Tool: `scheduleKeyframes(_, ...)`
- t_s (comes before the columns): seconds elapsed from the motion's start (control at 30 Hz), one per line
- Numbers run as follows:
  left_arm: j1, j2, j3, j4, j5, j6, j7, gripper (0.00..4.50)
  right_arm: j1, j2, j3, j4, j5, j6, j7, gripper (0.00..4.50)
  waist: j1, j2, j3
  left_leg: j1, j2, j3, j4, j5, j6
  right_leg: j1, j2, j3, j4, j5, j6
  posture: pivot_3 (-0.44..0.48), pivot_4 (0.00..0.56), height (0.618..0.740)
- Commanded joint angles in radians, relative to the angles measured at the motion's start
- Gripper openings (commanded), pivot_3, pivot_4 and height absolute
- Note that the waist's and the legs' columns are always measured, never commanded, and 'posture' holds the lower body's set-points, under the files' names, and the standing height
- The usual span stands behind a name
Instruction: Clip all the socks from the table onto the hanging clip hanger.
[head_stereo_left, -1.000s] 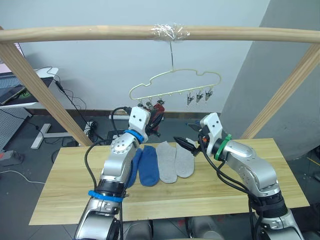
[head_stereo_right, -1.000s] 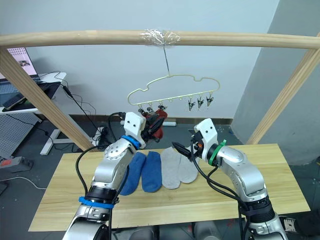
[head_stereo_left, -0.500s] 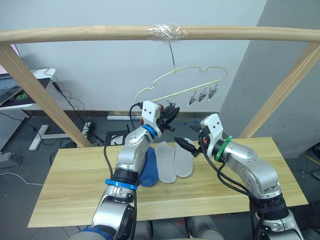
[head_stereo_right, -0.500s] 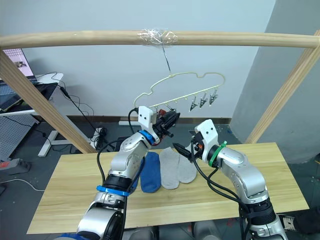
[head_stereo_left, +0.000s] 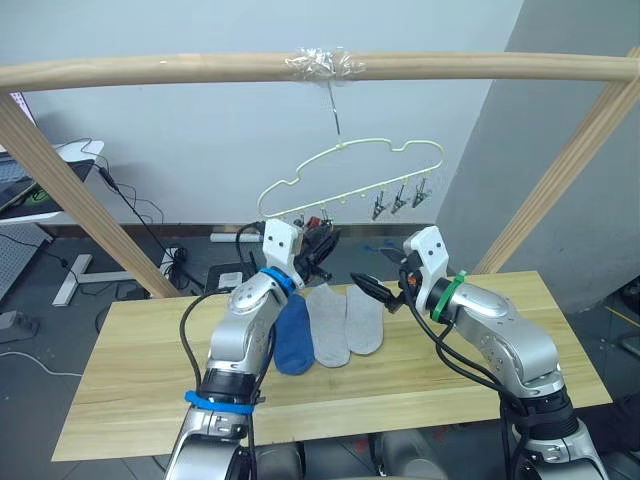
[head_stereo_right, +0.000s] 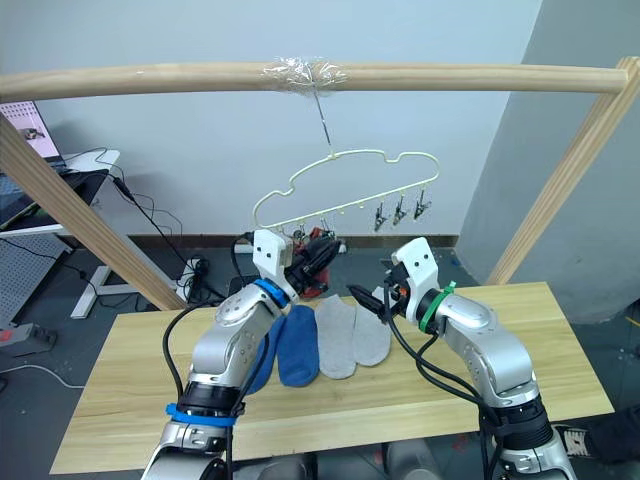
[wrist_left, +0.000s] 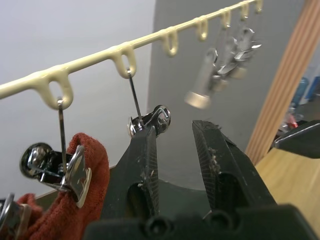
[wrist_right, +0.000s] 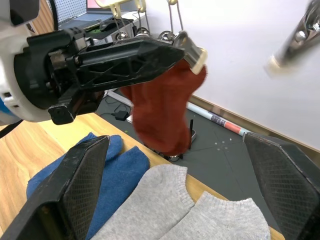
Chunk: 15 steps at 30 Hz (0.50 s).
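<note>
I expect the outer light grey sock (head_stereo_left: 364, 322) to come up by itself and leave its neighbour flat when I lift it, since a gap parts the cuffs (wrist_right: 195, 190).
Two blue socks (head_stereo_left: 288, 335) and two light grey socks (head_stereo_left: 345, 320) lie side by side on the table (head_stereo_left: 130, 380). A rust red sock (wrist_right: 167, 110) hangs from a clip at the left end of the clip hanger (head_stereo_left: 350, 160). Three bare clips (head_stereo_left: 400, 198) dangle at the hanger's right end. My left gripper (wrist_left: 175, 129) is raised under the hanger, open and empty, with one finger (wrist_left: 142, 160) touching a bare clip (wrist_left: 150, 120) beside the red sock. My right gripper (head_stereo_left: 365, 289) hovers above the grey socks, open wide and empty.
The hanger's hook is taped to a thick horizontal wooden pole (head_stereo_left: 180, 70), which slanted wooden posts (head_stereo_left: 70, 190) carry at both sides. A desk with a laptop (head_stereo_right: 30, 175) and floor cables lie behind the table to the left.
Half a second ago my left gripper had pushed the hanger up and right. It has dropped back left and the hanger has swung back left too, still tilted with its right end higher. My right gripper has held still.
</note>
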Motion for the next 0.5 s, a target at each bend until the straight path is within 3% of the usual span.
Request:
scheduleKeyframes(0.03, 0.015, -0.003, 0.001, -0.056, 0.021, -0.038, 0.03, 1.42, -0.008, -0.002, -0.016, -0.022, 0.005, -0.032, -0.001, 4.5, 0.0, 0.0, 0.0, 0.0, 0.0, 0.0, 0.0, 0.0, 0.0, 0.0, 0.0, 0.0, 0.0, 0.0, 0.0, -0.153, 0.104, 0.74)
scheduleKeyframes(0.1, 0.022, -0.001, 0.001, -0.068, 0.026, -0.054, 0.037, 1.8, -0.008, -0.001, -0.016, -0.02, 0.005, -0.035, -0.002, 4.5, 0.0, 0.0, 0.0, 0.0, 0.0, 0.0, 0.0, 0.0, 0.0, 0.0, 0.0, 0.0, 0.0, 0.0, 0.0, -0.153, 0.104, 0.74)
scheduleKeyframes(0.4, 0.028, 0.001, 0.001, -0.097, 0.062, -0.091, 0.083, 4.47, -0.015, 0.002, -0.014, -0.01, 0.002, -0.044, -0.005, 4.5, 0.001, 0.0, 0.0, 0.0, 0.0, 0.0, 0.0, 0.0, 0.0, 0.0, 0.0, 0.0, 0.0, 0.0, 0.0, -0.147, 0.106, 0.74)
scheduleKeyframes(0.5, 0.038, -0.002, 0.003, -0.108, 0.057, -0.073, 0.093, 4.47, -0.015, 0.004, -0.012, -0.009, 0.001, -0.046, -0.005, 4.5, 0.001, 0.0, 0.0, 0.0, 0.0, 0.0, 0.0, 0.0, 0.0, 0.0, 0.0, 0.0, 0.0, 0.0, 0.0, -0.147, 0.106, 0.74)
